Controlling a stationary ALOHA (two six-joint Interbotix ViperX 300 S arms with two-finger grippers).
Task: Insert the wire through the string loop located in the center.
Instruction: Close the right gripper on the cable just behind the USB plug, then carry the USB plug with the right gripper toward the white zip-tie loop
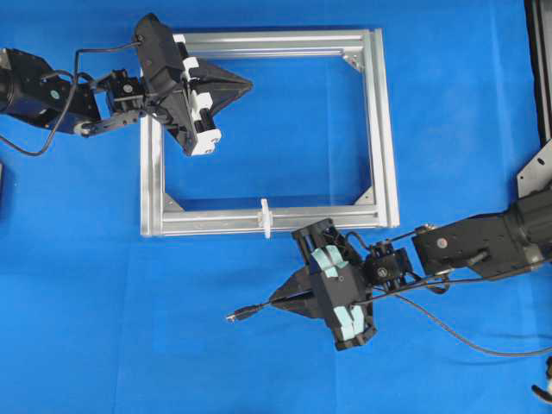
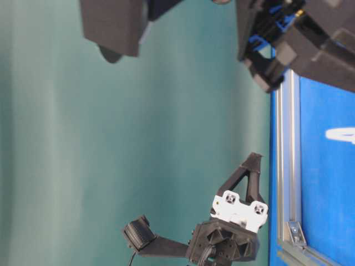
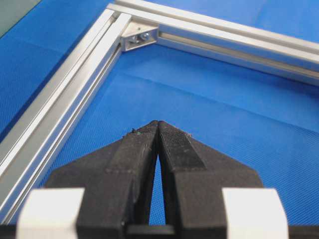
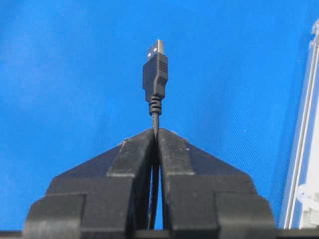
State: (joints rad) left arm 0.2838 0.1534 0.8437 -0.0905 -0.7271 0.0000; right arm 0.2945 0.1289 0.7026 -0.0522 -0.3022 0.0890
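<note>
Next, my right gripper pulls back and then lines the plug up with the loop (image 1: 266,217) first, because the plug's metal tip (image 1: 231,317) is past the string loop and off the near bar.
The wire (image 1: 483,345) is a thin black cable; its dark plug with a metal tip (image 1: 240,315) points left on the blue mat. My right gripper (image 1: 274,302) is shut on the wire just behind the plug, which sticks out past the fingertips (image 4: 155,74). The string loop, a white plastic zip tie (image 1: 266,217), stands across the near bar of the silver frame (image 1: 379,129), up and slightly right of the plug; its edge shows at the right wrist view's lower right (image 4: 309,196). My left gripper (image 1: 248,84) is shut on nothing, hovering inside the frame's upper left part (image 3: 158,123).
Silver corner brackets (image 3: 139,37) sit inside the frame corners. A grey plate (image 1: 536,172) lies at the right edge of the mat. The wire trails off to the lower right.
</note>
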